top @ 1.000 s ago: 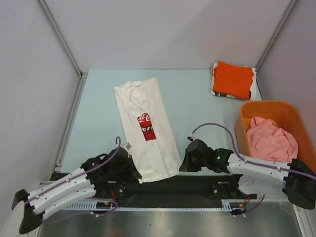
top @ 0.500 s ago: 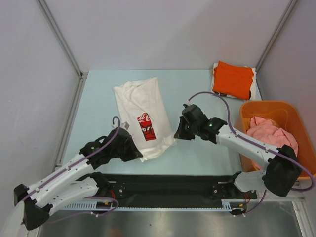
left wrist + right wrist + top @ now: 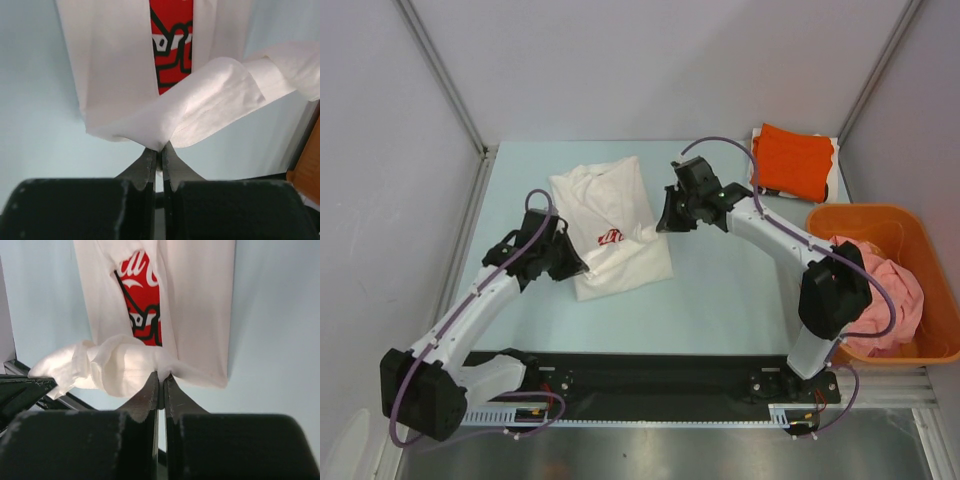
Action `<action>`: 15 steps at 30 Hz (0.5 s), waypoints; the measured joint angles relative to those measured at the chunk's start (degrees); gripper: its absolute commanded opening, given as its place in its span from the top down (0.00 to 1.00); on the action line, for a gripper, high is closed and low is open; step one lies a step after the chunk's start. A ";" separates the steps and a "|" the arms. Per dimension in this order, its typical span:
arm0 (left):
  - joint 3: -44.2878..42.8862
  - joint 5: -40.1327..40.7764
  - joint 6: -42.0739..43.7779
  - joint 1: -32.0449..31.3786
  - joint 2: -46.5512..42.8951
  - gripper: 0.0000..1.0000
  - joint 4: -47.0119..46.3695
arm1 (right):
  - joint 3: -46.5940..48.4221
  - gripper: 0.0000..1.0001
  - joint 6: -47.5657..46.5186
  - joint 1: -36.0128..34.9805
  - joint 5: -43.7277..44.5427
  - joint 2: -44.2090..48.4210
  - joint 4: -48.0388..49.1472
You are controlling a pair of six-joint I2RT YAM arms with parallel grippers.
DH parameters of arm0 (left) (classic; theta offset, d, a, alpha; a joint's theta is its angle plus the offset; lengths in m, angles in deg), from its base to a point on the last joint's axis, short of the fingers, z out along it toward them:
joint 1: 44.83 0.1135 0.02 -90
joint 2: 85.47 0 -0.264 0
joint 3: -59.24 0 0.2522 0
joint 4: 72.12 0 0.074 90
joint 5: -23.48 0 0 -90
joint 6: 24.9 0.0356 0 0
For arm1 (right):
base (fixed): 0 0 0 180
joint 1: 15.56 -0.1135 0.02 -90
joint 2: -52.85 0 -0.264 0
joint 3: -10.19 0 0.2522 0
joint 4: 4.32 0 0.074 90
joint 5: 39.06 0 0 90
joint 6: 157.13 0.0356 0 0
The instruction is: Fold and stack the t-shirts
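The hem [image 3: 619, 254] reaches across the width of the white t-shirt, so my left gripper goes on moving its corner over the print [image 3: 610, 237] until the hem covers most of the print, and then lets go.
The white t-shirt [image 3: 610, 215] with the red-and-black print lies lengthwise on the pale table, its lower part lifted and doubled back over the print. My left gripper [image 3: 572, 268] is shut on the hem's left corner [image 3: 160, 145]. Over at the right corner [image 3: 162, 372], my right gripper [image 3: 663, 226] is shut on the hem. The cloth [image 3: 210, 95] hangs between them in a loose fold. An orange t-shirt [image 3: 792, 160] lies folded at the back right on a white cloth. The pink t-shirt [image 3: 885, 290] sits crumpled in the orange basket [image 3: 840, 225].
The basket stands at the right edge of the table, beside my right arm [image 3: 780, 245]. Grey walls and metal posts [image 3: 450, 85] close in the back and sides. A black rail [image 3: 660, 375] runs along the near edge.
Both grippers have carried the white shirt's bottom hem from the near edge toward the back, folding the lower half over the upper half. The visible shirt is now much shorter.
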State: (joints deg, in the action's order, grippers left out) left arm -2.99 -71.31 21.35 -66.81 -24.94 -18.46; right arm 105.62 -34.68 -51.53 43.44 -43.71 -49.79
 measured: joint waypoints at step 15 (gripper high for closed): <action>-0.98 -5.92 5.29 10.80 14.53 1.00 -8.90 | 16.26 1.00 -6.40 3.63 -8.35 -19.45 -0.70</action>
State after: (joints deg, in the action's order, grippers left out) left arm -3.97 -77.24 26.64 -56.01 -10.40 -27.35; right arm 121.88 -41.09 -47.90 35.09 -63.16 -50.49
